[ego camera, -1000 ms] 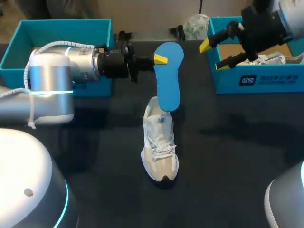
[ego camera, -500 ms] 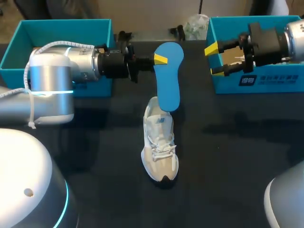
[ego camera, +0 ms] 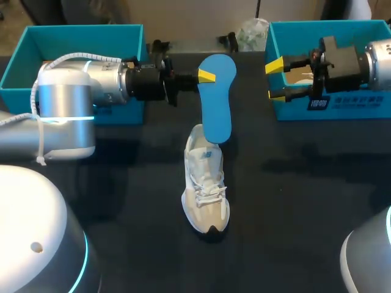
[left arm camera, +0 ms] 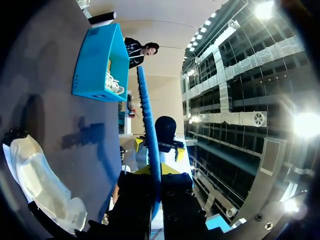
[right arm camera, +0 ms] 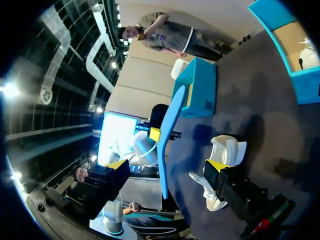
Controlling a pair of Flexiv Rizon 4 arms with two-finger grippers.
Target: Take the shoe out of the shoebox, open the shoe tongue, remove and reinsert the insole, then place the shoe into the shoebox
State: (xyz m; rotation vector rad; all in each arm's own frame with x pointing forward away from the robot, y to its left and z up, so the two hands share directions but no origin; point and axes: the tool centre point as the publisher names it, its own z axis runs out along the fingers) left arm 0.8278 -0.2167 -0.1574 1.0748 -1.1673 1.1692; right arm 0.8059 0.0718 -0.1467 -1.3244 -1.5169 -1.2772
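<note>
The blue insole (ego camera: 217, 101) holds a gentle curve (right arm camera: 164, 140) while it is held by its edge, so it will stay unfolded as it slides into the white sneaker when I push it.
A white sneaker (ego camera: 206, 183) lies on the dark table, toe toward the front edge. Above its heel hangs the blue insole (ego camera: 217, 97), and my left gripper (ego camera: 204, 75) is shut on the insole's upper edge. In the left wrist view the insole (left arm camera: 149, 135) runs edge-on out from between the fingers, with the sneaker (left arm camera: 40, 185) beside it on the table. My right gripper (ego camera: 275, 79) stands open at the front left corner of the right shoebox (ego camera: 342, 104), empty and pointing at the insole. In the right wrist view the insole (right arm camera: 170, 125) and sneaker (right arm camera: 222, 155) are ahead of the fingers.
A second teal shoebox (ego camera: 73, 36) stands at the back left, behind my left arm. The right shoebox (right arm camera: 295, 75) holds another white shoe (right arm camera: 310, 50). A clear plastic bag (ego camera: 252, 33) lies at the back edge between the boxes.
My right gripper has swung down from over the right shoebox and turned level, now pointing left toward the insole. The left arm, insole and sneaker have stayed put.
</note>
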